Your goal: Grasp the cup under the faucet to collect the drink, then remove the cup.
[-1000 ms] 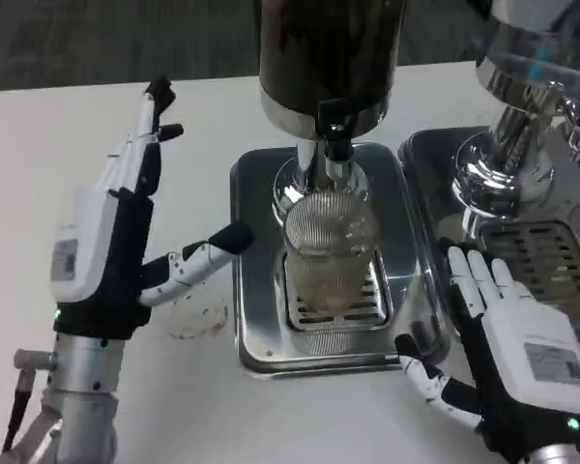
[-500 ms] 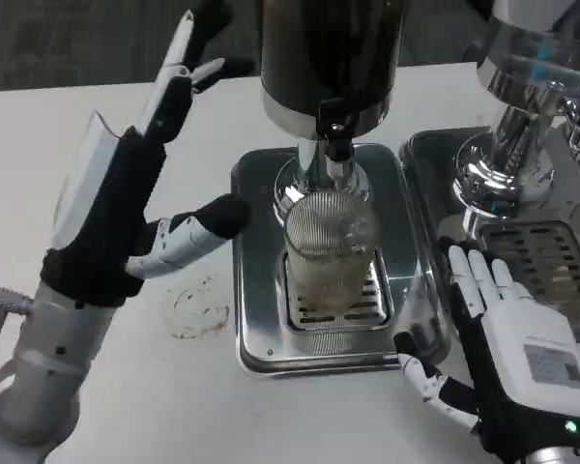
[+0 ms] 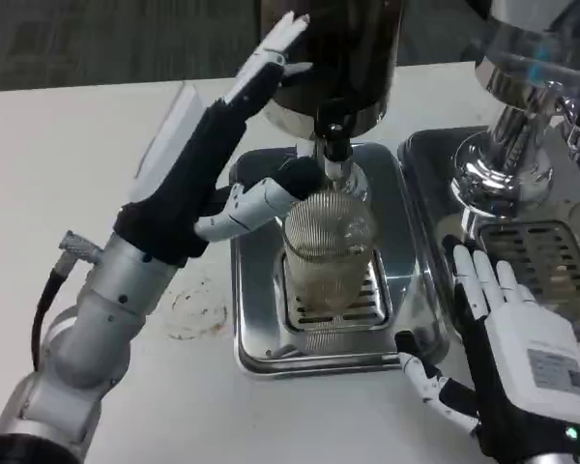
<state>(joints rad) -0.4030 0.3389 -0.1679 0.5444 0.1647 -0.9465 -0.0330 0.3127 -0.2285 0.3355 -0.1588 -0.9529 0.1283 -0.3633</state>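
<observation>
My gripper is going to carry away the cup (image 3: 329,253), and the cup will have dark brown drink in it then, because the cup stands under the tap of the dispenser that holds the dark drink.
A ribbed clear cup (image 3: 329,251) stands upright on the grate of a steel drip tray (image 3: 256,290), right under the faucet (image 3: 334,155) of a dark dispenser (image 3: 333,58). My left hand (image 3: 213,159) is raised beside the dispenser with fingers spread; its thumb reaches toward the faucet, just above the cup's rim, and it holds nothing. My right hand (image 3: 507,343) hovers open just above the table at the tray's right edge, apart from the cup.
A second shiny dispenser (image 3: 522,106) with its own drip tray (image 3: 551,261) stands at the right. A brown ring stain (image 3: 198,309) marks the white table left of the tray.
My left arm has swung up and to the right, from the table's left side to the dispenser and faucet. The right hand and the cup have stayed put.
</observation>
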